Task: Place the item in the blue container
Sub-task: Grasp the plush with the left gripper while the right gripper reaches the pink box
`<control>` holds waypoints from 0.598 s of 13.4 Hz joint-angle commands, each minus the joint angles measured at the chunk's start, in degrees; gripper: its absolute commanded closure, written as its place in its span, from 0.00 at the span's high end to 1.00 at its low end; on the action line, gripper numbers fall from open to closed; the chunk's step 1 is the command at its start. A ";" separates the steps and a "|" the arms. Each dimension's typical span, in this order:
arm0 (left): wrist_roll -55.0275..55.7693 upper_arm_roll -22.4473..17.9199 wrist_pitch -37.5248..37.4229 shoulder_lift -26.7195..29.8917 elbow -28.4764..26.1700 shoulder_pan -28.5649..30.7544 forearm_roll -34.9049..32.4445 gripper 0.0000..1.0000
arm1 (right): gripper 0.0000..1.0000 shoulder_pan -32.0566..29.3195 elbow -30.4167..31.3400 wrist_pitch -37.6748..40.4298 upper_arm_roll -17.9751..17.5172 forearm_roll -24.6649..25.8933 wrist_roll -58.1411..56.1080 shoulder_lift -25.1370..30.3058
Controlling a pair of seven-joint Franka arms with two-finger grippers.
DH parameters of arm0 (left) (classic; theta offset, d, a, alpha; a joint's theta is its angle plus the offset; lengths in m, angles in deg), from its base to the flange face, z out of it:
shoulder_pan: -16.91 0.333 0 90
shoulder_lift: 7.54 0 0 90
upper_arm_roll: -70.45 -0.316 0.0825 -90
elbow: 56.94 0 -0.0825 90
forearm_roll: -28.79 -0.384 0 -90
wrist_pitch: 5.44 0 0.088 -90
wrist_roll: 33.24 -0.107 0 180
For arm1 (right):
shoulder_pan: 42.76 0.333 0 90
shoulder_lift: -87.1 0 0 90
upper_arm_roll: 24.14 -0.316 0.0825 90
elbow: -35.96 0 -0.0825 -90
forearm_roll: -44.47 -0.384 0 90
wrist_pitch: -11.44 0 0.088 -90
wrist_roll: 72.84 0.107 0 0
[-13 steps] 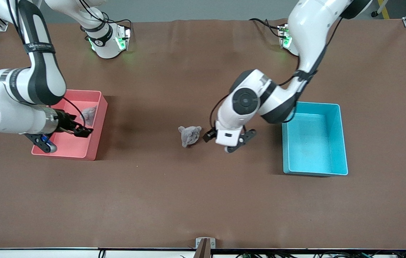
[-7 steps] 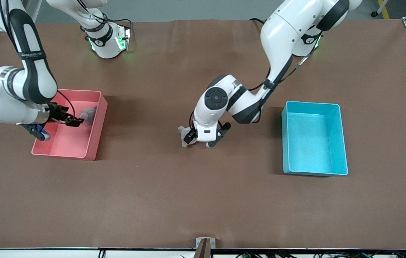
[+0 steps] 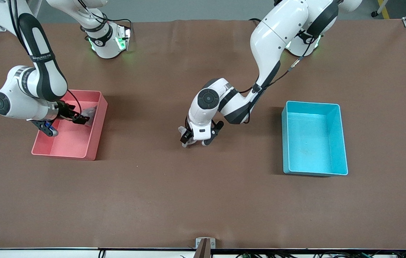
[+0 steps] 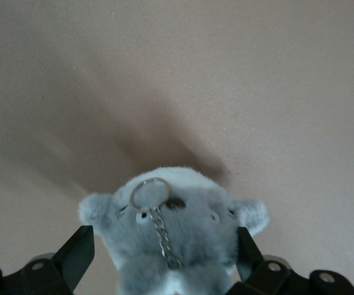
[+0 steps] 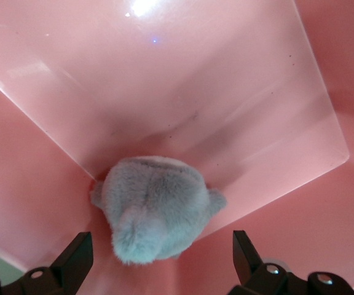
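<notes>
The grey plush in the pink bin's corner (image 3: 88,114) is a long way from the blue container. Next, my right gripper puts it down in the middle of the table so my left gripper can carry it.
A small grey plush toy (image 4: 177,236) with a keychain ring lies on the brown table mid-way along it, mostly hidden under the left hand in the front view (image 3: 182,129). My left gripper (image 4: 165,273) (image 3: 194,141) is down over it, open, one finger on each side of the toy. The light blue container (image 3: 314,143) stands empty toward the left arm's end. A second grey plush (image 5: 155,212) (image 3: 90,111) lies in a corner of the pink bin (image 3: 67,145). My right gripper (image 5: 161,270) (image 3: 81,120) hangs open inside that bin, close to this plush.
The pink bin sits toward the right arm's end of the table. Bare brown tabletop separates the left gripper from the blue container. A small metal bracket (image 3: 204,243) sits at the table edge nearest the front camera.
The left arm swung from beside the blue container toward the right arm's end and lowered its gripper around the plush. The right gripper moved farther into the pink bin toward the other plush.
</notes>
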 commanded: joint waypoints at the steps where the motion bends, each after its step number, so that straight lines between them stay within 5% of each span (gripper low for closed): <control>1: 0.98 -1.17 0.29 -1.05 1.27 -1.14 -0.46 0.87 | 1.00 -1.22 2.41 -2.49 -1.01 -1.10 0.05 0.03; 3: 0.63 -1.08 0.29 -1.14 1.18 -1.23 -1.34 0.38 | 1.00 -1.04 2.50 -2.66 -1.01 -2.50 0.05 -1.20; 5: 0.02 -1.17 0.29 -1.14 1.00 -0.97 -2.30 0.08 | 1.00 -0.87 2.50 -3.72 -1.10 -2.60 0.05 -2.78; 8: 0.19 -1.17 -0.76 -0.18 1.00 -0.53 -6.34 0.00 | 1.00 -0.69 2.50 -3.63 -1.18 -2.69 0.05 -4.19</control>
